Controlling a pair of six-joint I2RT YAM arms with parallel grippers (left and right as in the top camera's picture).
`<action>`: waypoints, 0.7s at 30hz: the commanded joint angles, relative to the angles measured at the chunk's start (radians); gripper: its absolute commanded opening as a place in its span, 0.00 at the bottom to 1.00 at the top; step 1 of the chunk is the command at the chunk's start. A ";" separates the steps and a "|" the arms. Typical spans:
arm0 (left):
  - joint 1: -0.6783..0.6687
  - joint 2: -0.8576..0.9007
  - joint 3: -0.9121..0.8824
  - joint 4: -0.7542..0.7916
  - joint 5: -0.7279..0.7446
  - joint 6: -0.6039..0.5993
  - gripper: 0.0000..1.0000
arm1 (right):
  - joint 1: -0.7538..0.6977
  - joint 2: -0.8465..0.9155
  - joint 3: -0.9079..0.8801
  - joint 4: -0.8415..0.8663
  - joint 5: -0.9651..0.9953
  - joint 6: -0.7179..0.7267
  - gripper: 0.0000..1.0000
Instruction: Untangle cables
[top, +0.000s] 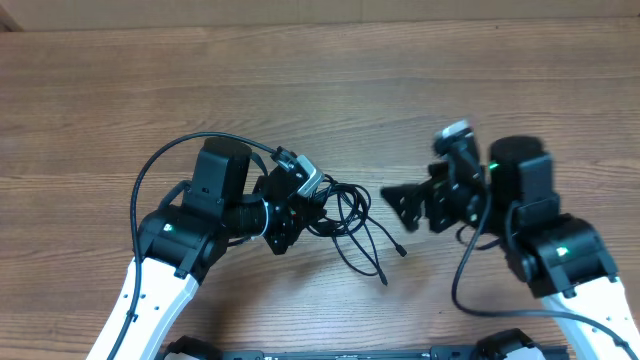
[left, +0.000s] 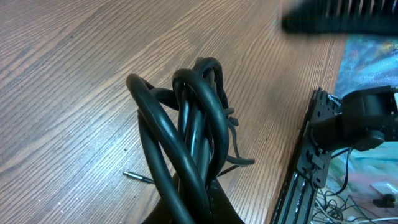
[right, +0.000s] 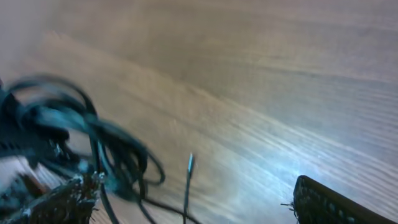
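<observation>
The cables are still bunched up at my left gripper (top: 328, 208), away from my open right gripper. My right gripper should move in and take hold of the loops' free side (top: 364, 202).
The cables (top: 350, 215) are a bundle of thin black cords held above the wooden table, with loose strands and plug tips (top: 401, 250) trailing toward the front right. My left gripper (top: 312, 205) is shut on the bundle's left side; in the left wrist view the looped cables (left: 186, 130) rise from between its fingers, and one plug tip (left: 134, 177) shows against the wood. My right gripper (top: 398, 205) is open and empty, just right of the bundle. In the right wrist view the blurred cables (right: 93, 143) lie at the left, with a plug tip (right: 189, 165) between the fingers.
The wooden table (top: 320, 90) stretches far back. The arms' own thicker black cables loop beside each arm (top: 150, 170). A black rail (left: 308, 155) runs along the table's front edge.
</observation>
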 joint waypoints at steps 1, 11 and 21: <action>-0.003 0.002 0.033 0.008 0.029 -0.026 0.04 | 0.129 -0.008 0.016 -0.012 0.237 -0.013 1.00; -0.003 0.002 0.033 0.007 0.030 -0.026 0.04 | 0.428 0.042 0.016 0.016 0.708 0.069 1.00; -0.003 0.002 0.033 -0.003 0.030 -0.026 0.04 | 0.467 0.140 0.016 0.142 0.766 0.064 1.00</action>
